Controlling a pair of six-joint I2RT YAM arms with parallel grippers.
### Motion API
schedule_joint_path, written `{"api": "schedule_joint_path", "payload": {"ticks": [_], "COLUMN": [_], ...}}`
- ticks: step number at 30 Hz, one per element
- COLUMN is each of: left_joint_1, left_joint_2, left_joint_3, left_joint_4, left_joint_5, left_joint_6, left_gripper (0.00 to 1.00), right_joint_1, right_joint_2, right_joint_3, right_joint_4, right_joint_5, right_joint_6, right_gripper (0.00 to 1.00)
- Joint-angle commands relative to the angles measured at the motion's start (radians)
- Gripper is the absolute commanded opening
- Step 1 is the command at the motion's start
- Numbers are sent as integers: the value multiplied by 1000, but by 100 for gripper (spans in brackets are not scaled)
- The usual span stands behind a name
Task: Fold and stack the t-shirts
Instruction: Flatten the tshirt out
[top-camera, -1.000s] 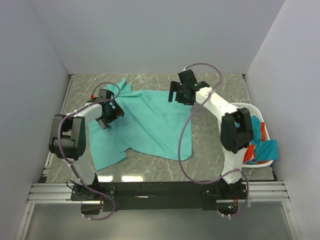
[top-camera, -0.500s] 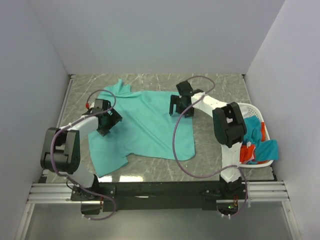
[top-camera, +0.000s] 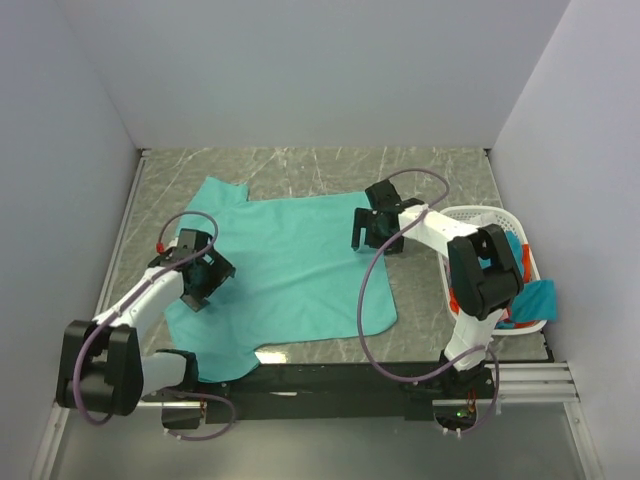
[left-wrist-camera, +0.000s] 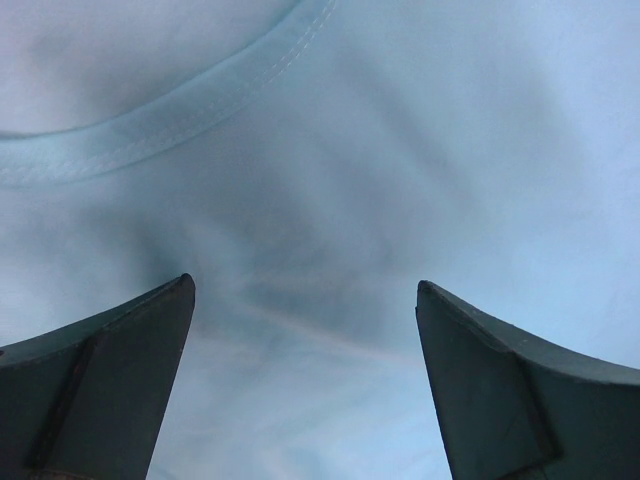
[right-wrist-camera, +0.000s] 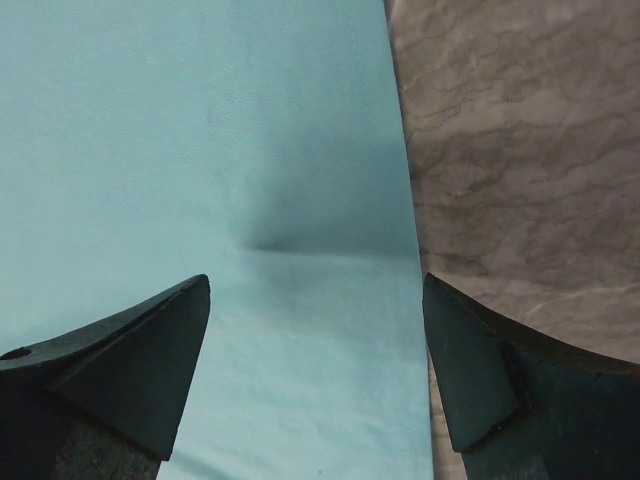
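Observation:
My right gripper is to slide the t-shirt toward the table's far side (top-camera: 320, 170) together with my left gripper before folding, because the t-shirt's near sleeve (top-camera: 228, 366) lies at the rail.
The teal-green t-shirt (top-camera: 290, 265) lies spread flat on the marble table, one sleeve at the far left. My left gripper (top-camera: 203, 277) presses down on the shirt's left side, open and empty, dragging the cloth toward the near edge. The left wrist view shows its gripper (left-wrist-camera: 305, 285) over cloth (left-wrist-camera: 400, 150) with the collar seam (left-wrist-camera: 170, 125) just ahead. My right gripper (top-camera: 371, 232) is open and empty over the shirt's right edge. In the right wrist view, that gripper (right-wrist-camera: 315, 280) straddles the cloth edge (right-wrist-camera: 200, 150), with bare table (right-wrist-camera: 520, 150) to the right.
A white lattice basket (top-camera: 480, 212) stands at the right by the right arm, holding blue-teal (top-camera: 535, 298) and orange-red (top-camera: 500, 312) shirts. Grey walls close in the left, far and right sides. Arm bases and a rail run along the near edge.
Both arms have drawn back toward the near edge. The teal-green shirt has shifted nearer with them and now lies flatter and wider; its lower left corner reaches the near rail.

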Motion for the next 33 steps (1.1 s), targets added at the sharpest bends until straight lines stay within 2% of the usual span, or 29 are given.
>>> {"api": "schedule_joint_path", "payload": {"ticks": [1, 3, 7, 9, 13, 16, 19, 27, 29, 33], "left_joint_1": [-4, -4, -2, 2, 17, 31, 33, 34, 33, 31], "left_joint_2": [-63, -48, 85, 152, 348, 481, 589, 784, 830, 873], "left_joint_3": [63, 142, 253, 320, 443, 559, 616, 756, 794, 827], "left_joint_4": [-83, -94, -71, -66, -33, -40, -43, -52, -57, -8], "left_joint_5": [-29, -58, -94, -110, -126, -95, -103, -71, -65, 10], "left_joint_6": [-7, 9, 38, 45, 59, 71, 72, 90, 95, 104], "left_gripper": [100, 99, 99, 99, 99, 99, 99, 100, 99, 99], "right_joint_1": [-5, -4, -2, 2, 36, 56, 58, 35, 10, -68], "right_joint_2": [-78, -78, -39, -5, 133, 242, 320, 449, 481, 523], "right_joint_3": [61, 98, 186, 226, 398, 524, 595, 661, 676, 705], "right_joint_4": [-15, -28, -32, -33, -83, -149, -174, -216, -260, -279], "right_joint_5": [28, 31, 22, -41, -24, 48, 55, 77, 131, 91], "right_joint_6": [-18, -24, -21, -39, -56, -58, -56, -84, -87, -87], "right_gripper": [93, 93, 93, 93, 93, 92, 91, 91, 91, 91]}}
